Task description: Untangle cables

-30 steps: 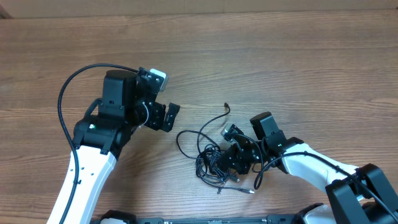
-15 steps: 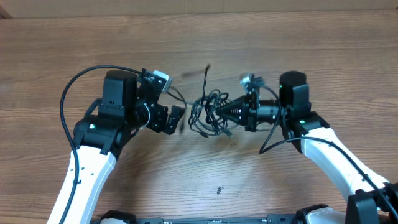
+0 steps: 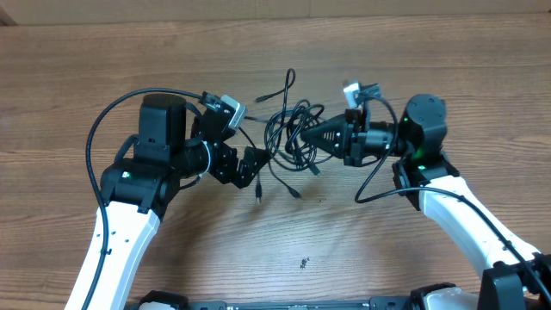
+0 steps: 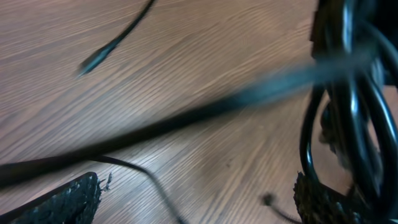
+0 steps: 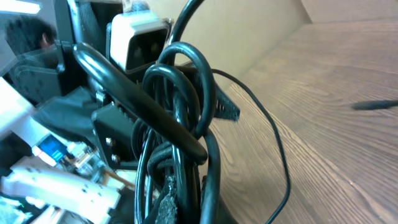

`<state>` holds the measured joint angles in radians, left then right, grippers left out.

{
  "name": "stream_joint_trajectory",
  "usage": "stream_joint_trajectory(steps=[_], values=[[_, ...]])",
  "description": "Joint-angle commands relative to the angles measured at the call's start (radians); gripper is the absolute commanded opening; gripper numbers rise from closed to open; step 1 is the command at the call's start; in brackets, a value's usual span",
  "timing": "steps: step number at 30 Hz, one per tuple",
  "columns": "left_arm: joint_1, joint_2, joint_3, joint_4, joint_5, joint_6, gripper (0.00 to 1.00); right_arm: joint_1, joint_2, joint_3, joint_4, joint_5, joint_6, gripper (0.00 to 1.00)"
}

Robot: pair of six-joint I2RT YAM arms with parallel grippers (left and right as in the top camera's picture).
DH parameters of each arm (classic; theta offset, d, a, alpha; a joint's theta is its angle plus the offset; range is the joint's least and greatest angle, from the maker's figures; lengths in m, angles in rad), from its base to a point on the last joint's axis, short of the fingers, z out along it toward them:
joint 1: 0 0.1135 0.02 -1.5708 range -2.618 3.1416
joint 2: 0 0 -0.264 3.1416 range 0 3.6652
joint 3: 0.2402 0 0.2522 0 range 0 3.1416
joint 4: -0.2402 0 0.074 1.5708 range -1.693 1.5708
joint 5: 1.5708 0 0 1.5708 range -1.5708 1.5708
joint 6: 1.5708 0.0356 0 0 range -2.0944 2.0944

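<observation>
My left gripper goes on moving in until its open fingers enclose one of the cable strands (image 4: 205,113) that cross in front of them. My right gripper is holding the cable bundle (image 3: 294,136) up.
The cables (image 3: 288,133) form a black tangled bundle held up above the wooden table, between the two arms. My right gripper (image 3: 310,138) points left and is shut on the bundle's right side. Loose ends dangle down toward the table (image 3: 258,194) and one sticks up at the back (image 3: 290,76). My left gripper (image 3: 248,168) is open just left of and below the tangle. In the left wrist view its two fingertips (image 4: 68,202) stand wide apart, with blurred cable strands (image 4: 348,106) crossing in front. In the right wrist view, looped cables (image 5: 180,112) fill the space above the shut gripper (image 5: 186,199).
A small dark speck (image 3: 304,263) lies on the table near the front. The left arm's own thick cable (image 3: 93,129) loops out to the left. A cardboard wall (image 3: 258,7) runs along the table's back edge.
My right gripper has carried the tangle from the front of the table up and back to the middle. The left gripper has shifted slightly right, toward the bundle.
</observation>
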<state>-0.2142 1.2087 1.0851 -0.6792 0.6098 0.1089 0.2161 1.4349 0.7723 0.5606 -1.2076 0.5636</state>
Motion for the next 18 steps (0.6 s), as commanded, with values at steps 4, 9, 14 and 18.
stream_joint_trajectory(steps=[4, 9, 14, 18], values=[[0.004, 0.007, -0.002, 0.017, 0.099, 0.049, 0.96, -0.085, -0.021, 0.017, 0.189, 0.005, 0.328, 0.04], [0.003, 0.007, -0.002, 0.09, 0.218, 0.053, 0.91, -0.087, -0.021, 0.017, 0.293, 0.003, 0.448, 0.04], [0.003, 0.007, -0.002, 0.163, 0.234, 0.053, 0.92, -0.087, -0.021, 0.017, 0.295, -0.024, 0.508, 0.04], [0.003, 0.007, -0.002, 0.199, 0.228, 0.056, 0.91, -0.087, -0.021, 0.017, 0.299, -0.026, 0.562, 0.04]])
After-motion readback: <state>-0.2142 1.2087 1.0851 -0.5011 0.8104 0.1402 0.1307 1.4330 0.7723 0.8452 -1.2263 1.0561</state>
